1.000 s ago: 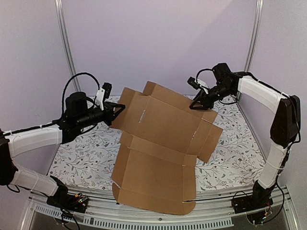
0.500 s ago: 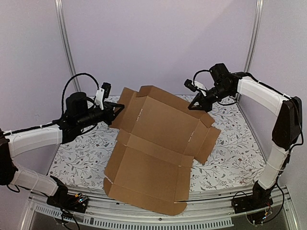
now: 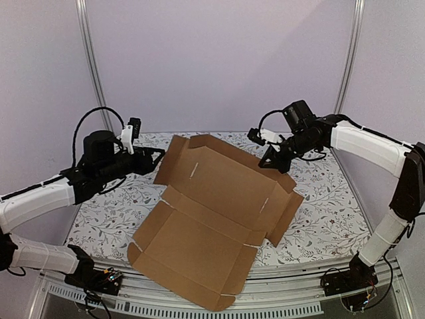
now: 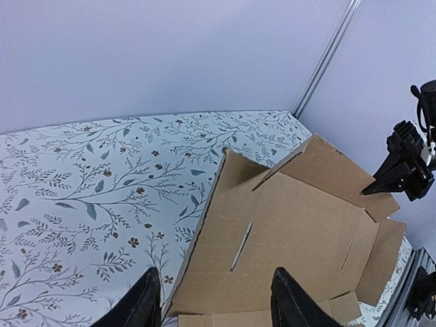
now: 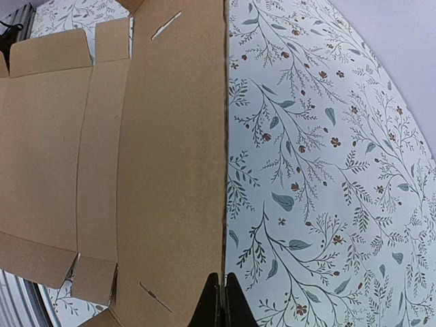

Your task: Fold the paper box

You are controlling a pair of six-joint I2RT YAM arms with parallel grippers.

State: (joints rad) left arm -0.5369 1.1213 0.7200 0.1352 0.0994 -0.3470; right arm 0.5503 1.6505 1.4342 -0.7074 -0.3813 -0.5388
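I should lower my left gripper, now hovering by the middle of the splayed side flap (image 3: 171,159), to the flap's near end (image 3: 161,180) and fold the flap up.
The paper box (image 3: 212,199) is a large flat brown cardboard sheet with flaps, creases and slots. It lies tilted across the table, and its near panel hangs over the front edge. My right gripper (image 3: 269,161) is shut on its far right edge; in the right wrist view the fingers (image 5: 223,303) pinch that edge of the paper box (image 5: 150,157). My left gripper (image 3: 158,154) is open beside the far left flap. In the left wrist view the paper box (image 4: 293,211) has its left edge between the spread fingertips (image 4: 146,303), untouched.
A floral cloth (image 3: 325,212) covers the table. A metal rail (image 3: 312,286) runs along the front edge under the overhanging panel. Upright frame posts (image 3: 89,66) stand at the back corners against lilac walls.
The left gripper opened, let go of the left flap and drew back leftward. The right gripper shut on the far edge. The sheet sank lower and slid left and toward the front.
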